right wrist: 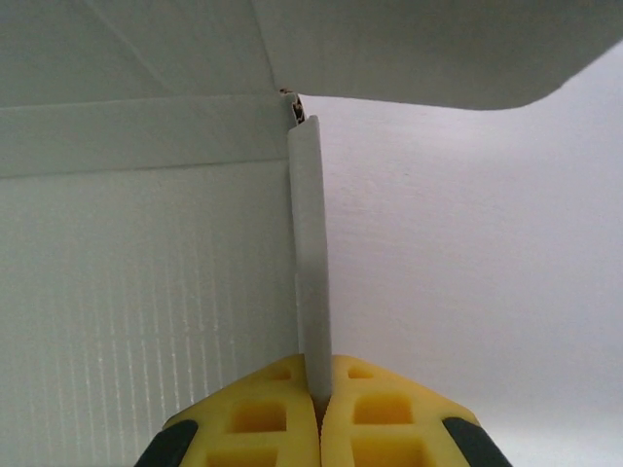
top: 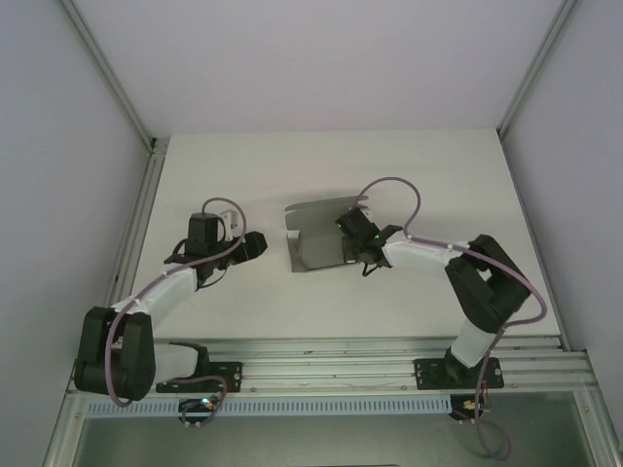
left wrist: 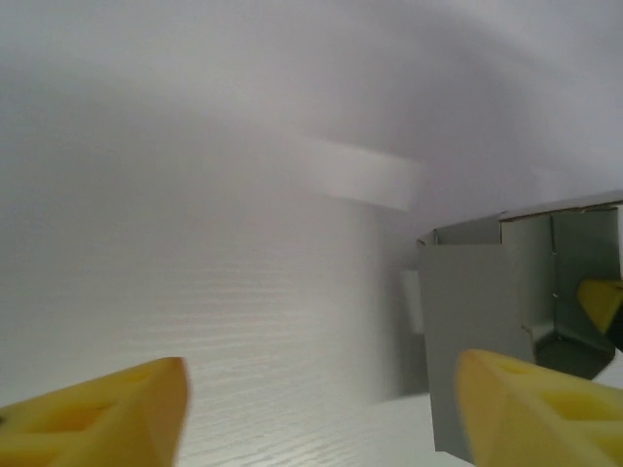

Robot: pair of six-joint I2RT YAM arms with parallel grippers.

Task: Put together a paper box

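Observation:
The paper box is sitting at a slant, and its free side is outside my left gripper's fingers. Next, my right gripper straightens the box before my left gripper takes that side.
The paper box is grey thin card, partly folded, with walls standing and a flap spread at the back, near the table's middle. My right gripper is shut on the box's right wall. In the right wrist view that wall runs edge-on into the closed yellow fingertips of the right gripper. My left gripper sits to the left of the box, apart from it. In the left wrist view the left gripper is open with only table between its yellow fingers, and the box stands ahead on the right.
The white table is fenced by plain walls and metal frame posts at left and right. An aluminium rail carrying both arm bases runs along the near edge. A yellow fingertip of the right gripper shows inside the box.

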